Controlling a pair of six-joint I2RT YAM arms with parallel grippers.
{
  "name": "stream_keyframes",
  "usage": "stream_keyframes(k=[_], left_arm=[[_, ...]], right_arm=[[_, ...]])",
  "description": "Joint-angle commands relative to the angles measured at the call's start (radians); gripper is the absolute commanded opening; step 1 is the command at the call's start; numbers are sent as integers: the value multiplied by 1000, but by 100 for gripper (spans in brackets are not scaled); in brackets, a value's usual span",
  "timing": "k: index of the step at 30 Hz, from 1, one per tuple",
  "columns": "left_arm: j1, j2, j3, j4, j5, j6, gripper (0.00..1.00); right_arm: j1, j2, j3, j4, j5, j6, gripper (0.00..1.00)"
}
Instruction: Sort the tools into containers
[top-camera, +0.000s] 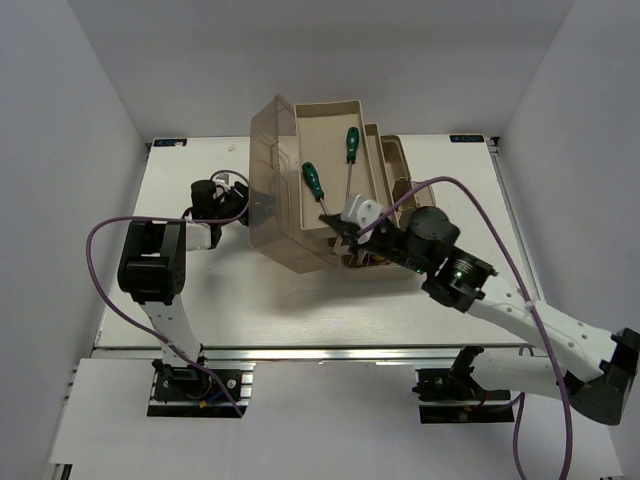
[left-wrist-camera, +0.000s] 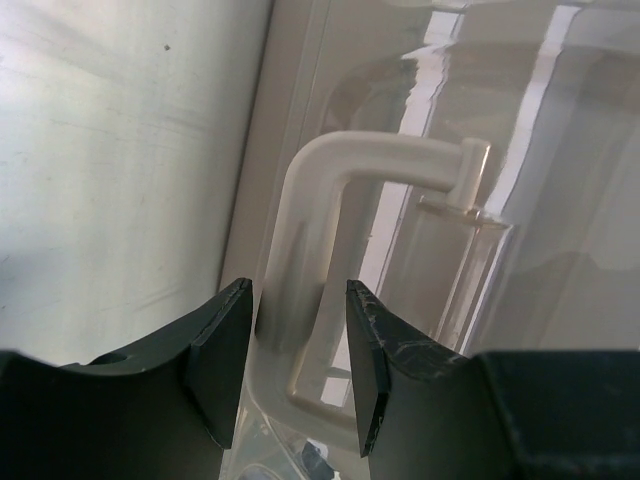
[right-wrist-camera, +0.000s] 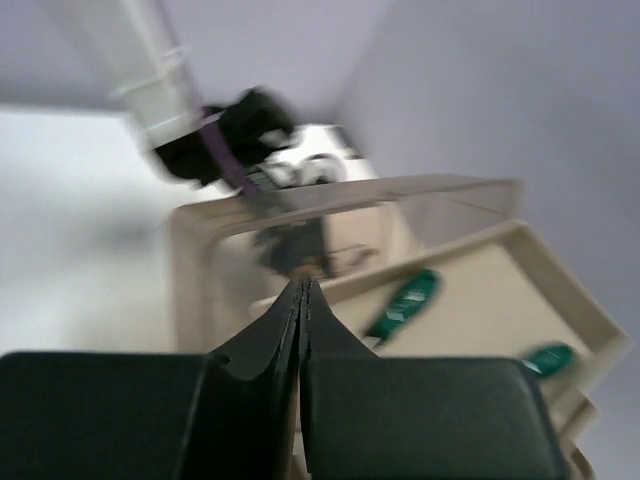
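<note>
Next, my right gripper backs away from the top tray's near edge, where it is in the lid's path, before my left gripper swings the lid shut.
The beige fold-out toolbox stands mid-table, its translucent brownish lid swung to the left. Two green-handled screwdrivers lie in the top tray; they also show in the right wrist view. My left gripper is open, its fingers on either side of the lid's white handle. My right gripper is shut and empty at the top tray's near edge. The wrench and hex keys are not in view.
Lower trays step out to the right under the top tray. Purple cables loop beside each arm. White walls enclose the table at the back and on both sides.
</note>
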Motion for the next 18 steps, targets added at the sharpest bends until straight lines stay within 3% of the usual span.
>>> stream_keyframes(k=[1, 4, 6, 11, 14, 18], left_arm=[[-7, -10, 65, 56, 53, -12, 53], [-7, -14, 90, 45, 58, -14, 53], [-7, -28, 110, 36, 58, -11, 53], [-9, -39, 162, 5, 51, -14, 53], [-15, -45, 205, -20, 45, -18, 53], [-43, -53, 263, -43, 28, -20, 53]], right_arm=[[-60, -54, 20, 133, 183, 64, 0], [-207, -51, 72, 61, 268, 239, 0], [-390, -33, 100, -55, 277, 363, 0], [-821, 36, -45, -220, 110, 477, 0], [-909, 122, -96, -283, 85, 462, 0], [-916, 233, -159, -297, -20, 405, 0]])
